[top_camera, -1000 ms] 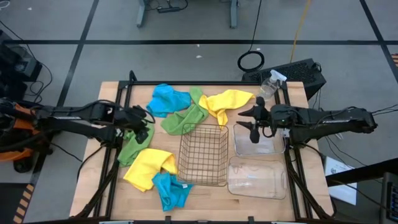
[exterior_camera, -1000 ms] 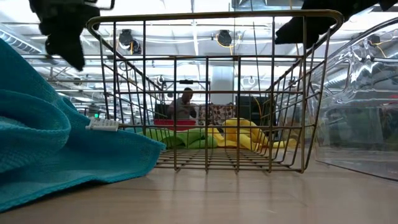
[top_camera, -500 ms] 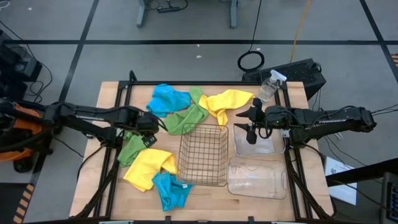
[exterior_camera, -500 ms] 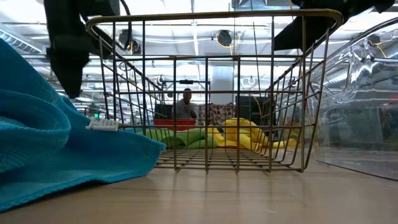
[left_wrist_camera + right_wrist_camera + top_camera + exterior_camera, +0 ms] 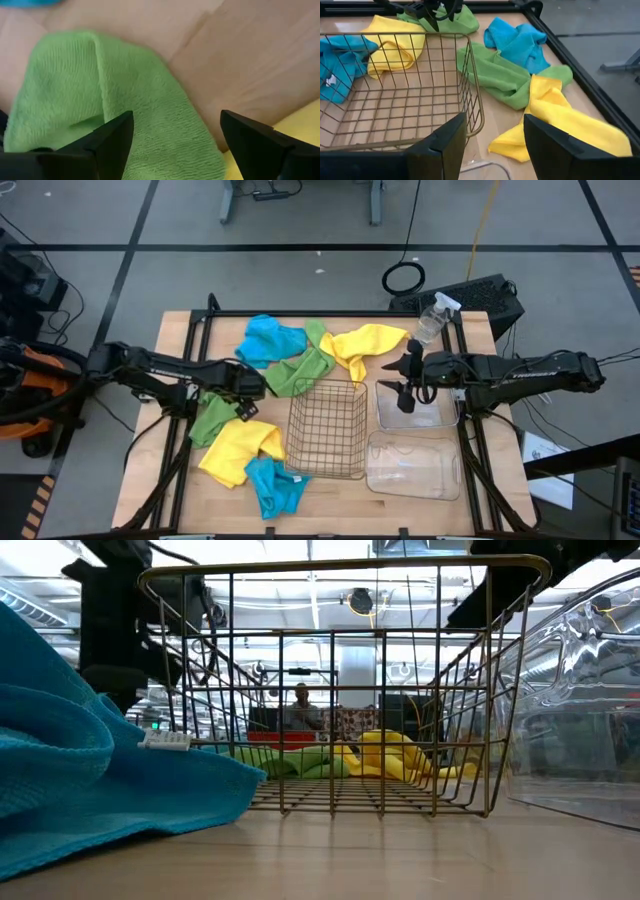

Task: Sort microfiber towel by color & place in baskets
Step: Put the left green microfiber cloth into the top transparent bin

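The open fingers of my left gripper are on both sides of the edge of the near green towel [image 5: 190, 125]. I should keep going down until they close on that green cloth [image 5: 211, 421].
Several microfiber towels lie on the wooden table. At the far side are a blue one [image 5: 272, 340], a green one [image 5: 300, 370] and a yellow one [image 5: 368, 343]. At the near left are a green one [image 5: 210, 420], a yellow one [image 5: 240, 450] and a blue one [image 5: 275, 485]. The wire-mesh basket [image 5: 327, 430] stands in the middle, with two clear tubs [image 5: 415, 412] [image 5: 413, 463] to its right. My left gripper [image 5: 175, 145] is open just over the near-left green towel [image 5: 100, 90]. My right gripper [image 5: 495, 145] is open, above the far tub's left rim.
A clear spray bottle [image 5: 432, 318] stands at the far right corner. Black frame rails [image 5: 200, 330] run along the table's left, right and far sides. A person [image 5: 300, 705] sits in the room beyond the table.
My left gripper has gone toward the wire-mesh basket and down over the near-left green towel, and its fingers have spread wider. The towels lie as they did.
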Controlling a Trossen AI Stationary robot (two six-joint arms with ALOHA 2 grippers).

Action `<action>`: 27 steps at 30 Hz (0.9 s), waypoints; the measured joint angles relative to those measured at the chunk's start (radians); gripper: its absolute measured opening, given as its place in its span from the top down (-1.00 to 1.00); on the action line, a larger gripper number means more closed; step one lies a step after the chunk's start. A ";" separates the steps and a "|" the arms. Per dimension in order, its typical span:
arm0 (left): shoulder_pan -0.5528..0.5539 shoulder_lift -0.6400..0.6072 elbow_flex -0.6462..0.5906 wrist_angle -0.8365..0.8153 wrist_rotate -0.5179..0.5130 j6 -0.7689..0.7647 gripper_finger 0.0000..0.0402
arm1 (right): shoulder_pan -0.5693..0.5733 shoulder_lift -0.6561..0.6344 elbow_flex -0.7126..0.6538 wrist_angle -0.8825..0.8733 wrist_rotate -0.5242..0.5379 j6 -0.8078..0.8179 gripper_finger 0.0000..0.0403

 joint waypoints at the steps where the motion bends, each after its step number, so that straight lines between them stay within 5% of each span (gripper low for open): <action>1: 0.001 0.000 -0.010 0.000 0.001 -0.002 -0.48 | 0.000 0.000 0.000 -0.006 -0.003 0.010 0.07; 16: 0.000 -0.003 -0.158 0.208 0.076 -0.022 -0.37 | 0.021 0.000 0.000 -0.020 -0.029 0.058 0.07; 20: 0.000 -0.003 -0.159 0.214 0.093 -0.022 -0.05 | 0.020 0.000 0.000 -0.022 -0.029 0.058 0.07; 27: 0.000 -0.005 -0.152 0.214 0.113 0.023 0.79 | 0.020 0.000 0.000 -0.020 -0.029 0.080 0.07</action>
